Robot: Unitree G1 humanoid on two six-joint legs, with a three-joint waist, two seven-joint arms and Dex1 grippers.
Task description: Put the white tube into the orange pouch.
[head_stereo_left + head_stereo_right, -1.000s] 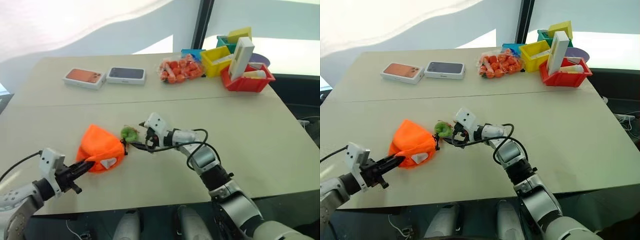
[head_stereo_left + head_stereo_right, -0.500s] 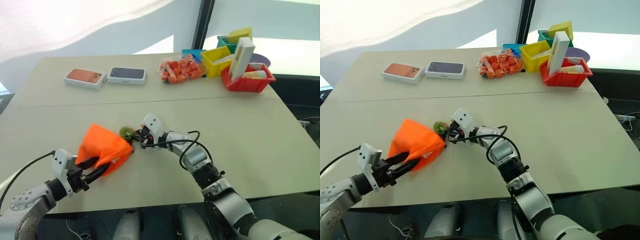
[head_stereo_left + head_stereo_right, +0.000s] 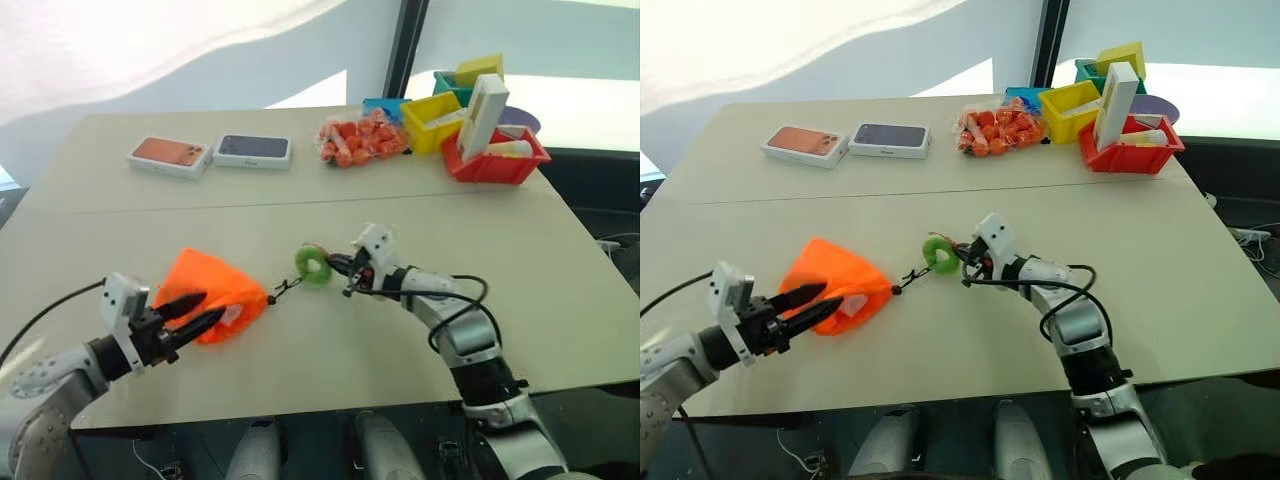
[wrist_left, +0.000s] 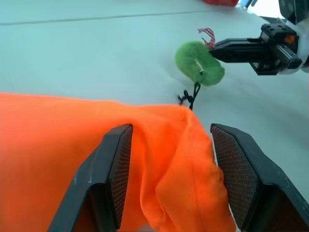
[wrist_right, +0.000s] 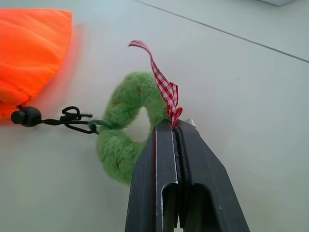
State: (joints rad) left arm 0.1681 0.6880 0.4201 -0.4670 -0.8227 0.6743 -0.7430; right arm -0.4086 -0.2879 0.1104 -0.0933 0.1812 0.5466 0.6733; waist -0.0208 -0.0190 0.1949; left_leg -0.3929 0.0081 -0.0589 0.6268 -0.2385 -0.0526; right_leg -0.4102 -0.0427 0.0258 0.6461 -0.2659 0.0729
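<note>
My right gripper grips only the red-checked ribbon [image 5: 167, 94], far from the black cord, so it should open and take the green ring's fuzzy body [image 5: 119, 157] closer to the cord.
The orange pouch [image 3: 218, 288] lies on the beige table [image 3: 560, 260]. My left gripper [image 3: 205, 309] is part open over a fold of its fabric, and the fingers [image 4: 118, 159] stand on either side of the cloth. A thin black cord [image 3: 285, 289] runs tight from the pouch to a green fuzzy ring [image 3: 312, 263]. My right gripper [image 3: 334, 263] is shut on the ring's red-checked ribbon [image 5: 164, 87], to the right of the pouch. The white tube lies in the red bin.
At the back left lie two flat phone boxes [image 3: 168, 154] [image 3: 253, 150]. A clear bag of orange pieces [image 3: 362, 138] lies at the back middle. Yellow [image 3: 436, 120] and red [image 3: 495, 162] bins with a tall white box [image 3: 482, 115] stand at the back right.
My right gripper closed on the green ring and pulled it to the right, away from the pouch, drawing the cord tight. My left gripper opened and rose over the pouch.
</note>
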